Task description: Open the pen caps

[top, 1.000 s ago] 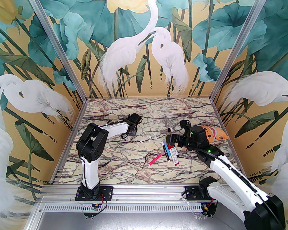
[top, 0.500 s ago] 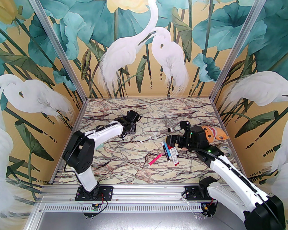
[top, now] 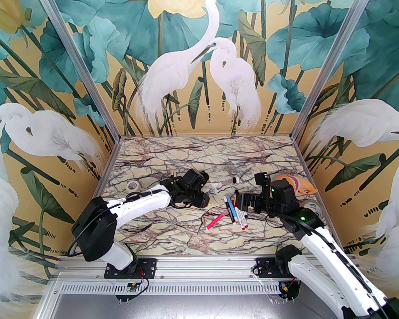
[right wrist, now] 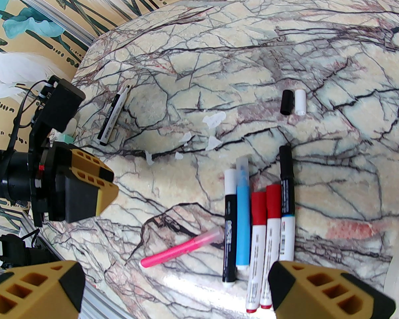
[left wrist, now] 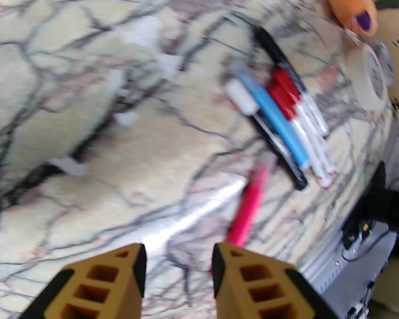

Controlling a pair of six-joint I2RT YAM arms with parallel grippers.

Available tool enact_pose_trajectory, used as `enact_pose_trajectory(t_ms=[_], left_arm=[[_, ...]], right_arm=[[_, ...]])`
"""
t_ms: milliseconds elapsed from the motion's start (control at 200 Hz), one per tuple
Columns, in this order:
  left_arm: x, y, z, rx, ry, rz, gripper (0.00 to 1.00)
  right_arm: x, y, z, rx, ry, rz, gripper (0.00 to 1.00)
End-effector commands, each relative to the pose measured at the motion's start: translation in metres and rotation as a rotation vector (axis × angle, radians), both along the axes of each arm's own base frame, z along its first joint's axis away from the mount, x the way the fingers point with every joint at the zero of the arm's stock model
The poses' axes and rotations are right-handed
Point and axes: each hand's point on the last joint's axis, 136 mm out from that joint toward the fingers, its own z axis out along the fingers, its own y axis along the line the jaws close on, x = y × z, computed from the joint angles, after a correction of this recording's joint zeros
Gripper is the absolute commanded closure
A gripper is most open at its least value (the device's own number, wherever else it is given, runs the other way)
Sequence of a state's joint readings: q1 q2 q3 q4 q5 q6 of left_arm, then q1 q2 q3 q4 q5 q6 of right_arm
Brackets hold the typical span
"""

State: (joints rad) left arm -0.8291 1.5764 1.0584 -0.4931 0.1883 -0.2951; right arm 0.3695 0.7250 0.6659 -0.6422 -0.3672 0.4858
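Note:
The pink pen's body is clear of the other pens, with its cap toward the right gripper, so the robot's left gripper should keep going down until its fingers are around that body.
Several capped pens [right wrist: 242,218] lie side by side right of centre: one with a white cap, a blue one, two red-capped, one black-capped. They also appear as pens [top: 236,213] and pens [left wrist: 279,121]. A pink pen [right wrist: 183,248] lies apart, just beyond my left gripper [left wrist: 179,261], which is open and empty. An uncapped white pen [right wrist: 113,115] rests farther left. Two loose pen caps [right wrist: 292,102], black and white, lie beyond the row. My right gripper [right wrist: 176,287] hangs wide open above the pens' near ends. From above, the left gripper [top: 202,199] and right gripper [top: 236,202] flank the pens.
A tape roll [top: 132,185] sits at the left of the table. An orange plush toy [top: 296,183] and a second tape roll [top: 314,208] lie behind the right arm. Small white scraps [right wrist: 214,120] are scattered mid-table.
My left arm has swung from farther back, just left of the table's middle, toward the pens, uncovering the left tape roll, and its jaws have widened a little. The right gripper shifted slightly right.

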Motion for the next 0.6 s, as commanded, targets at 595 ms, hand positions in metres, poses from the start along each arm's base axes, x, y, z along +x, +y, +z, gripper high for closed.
enact_pose_trajectory(t_ms=[595], left_arm=[[-0.042,-0.067,-0.051,0.086,0.074,-0.282,0.59]], right_arm=[[-0.038,-0.001,0.026,0.038,0.026,0.063,0.01]])
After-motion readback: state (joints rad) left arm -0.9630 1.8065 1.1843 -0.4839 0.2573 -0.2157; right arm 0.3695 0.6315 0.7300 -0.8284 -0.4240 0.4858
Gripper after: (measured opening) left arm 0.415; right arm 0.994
